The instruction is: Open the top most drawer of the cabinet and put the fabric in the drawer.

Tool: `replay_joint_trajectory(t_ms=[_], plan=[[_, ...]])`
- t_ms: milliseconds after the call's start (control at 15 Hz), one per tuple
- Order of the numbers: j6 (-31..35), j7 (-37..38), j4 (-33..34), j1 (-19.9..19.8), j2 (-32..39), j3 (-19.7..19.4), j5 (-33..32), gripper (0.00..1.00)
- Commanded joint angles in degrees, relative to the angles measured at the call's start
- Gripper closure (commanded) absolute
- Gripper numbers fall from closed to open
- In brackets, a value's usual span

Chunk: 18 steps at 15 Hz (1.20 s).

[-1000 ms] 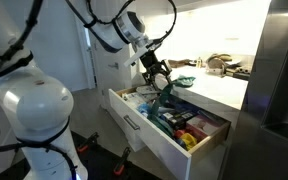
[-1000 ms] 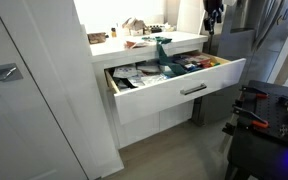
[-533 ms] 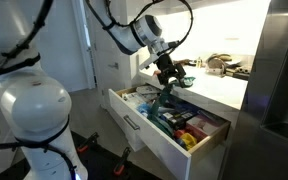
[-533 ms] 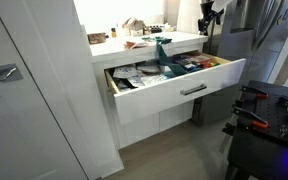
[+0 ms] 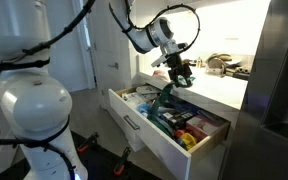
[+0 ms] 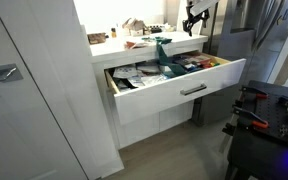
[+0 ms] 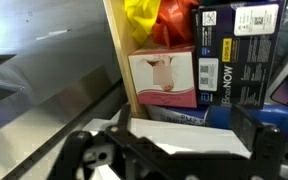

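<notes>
My gripper is open, and the teal fabric's upper end lies uncovered at the countertop edge. The gripper should go on toward that end until its fingers are around it, before it closes.
The white cabinet's top drawer stands pulled out and crowded with boxes and small items. A teal fabric hangs from the countertop edge down into the drawer, over its contents. My gripper hovers above the countertop, up and to one side of the fabric, open and holding nothing. In the wrist view the gripper spans the white countertop's edge, with a pink box and black boxes beyond. The fabric does not show there.
A dark steel fridge stands beside the cabinet. Clutter sits on the countertop. A tall white panel flanks the drawer. A black stand with red tools is close to the drawer front.
The gripper opened fully and moved slightly down and sideways toward the fabric's top end on the countertop. The fabric stays draped into the open drawer.
</notes>
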Motion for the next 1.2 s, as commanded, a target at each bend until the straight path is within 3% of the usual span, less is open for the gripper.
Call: replay_joint_trajectory(t_ms=[0, 333, 733, 1133], plan=[[-0.53, 1.99, 8.41, 2.07, 5.48, -1.07, 2.27, 0.0], [1.45, 1.19, 17.2, 2.87, 11.56, -2.38, 4.73, 0.0], [7.73, -1.47, 24.24, 1.6, 18.41, -3.77, 17.51, 0.0], [12.58, -7.82, 31.12, 1.44, 24.13, -2.31, 30.71, 0.0]])
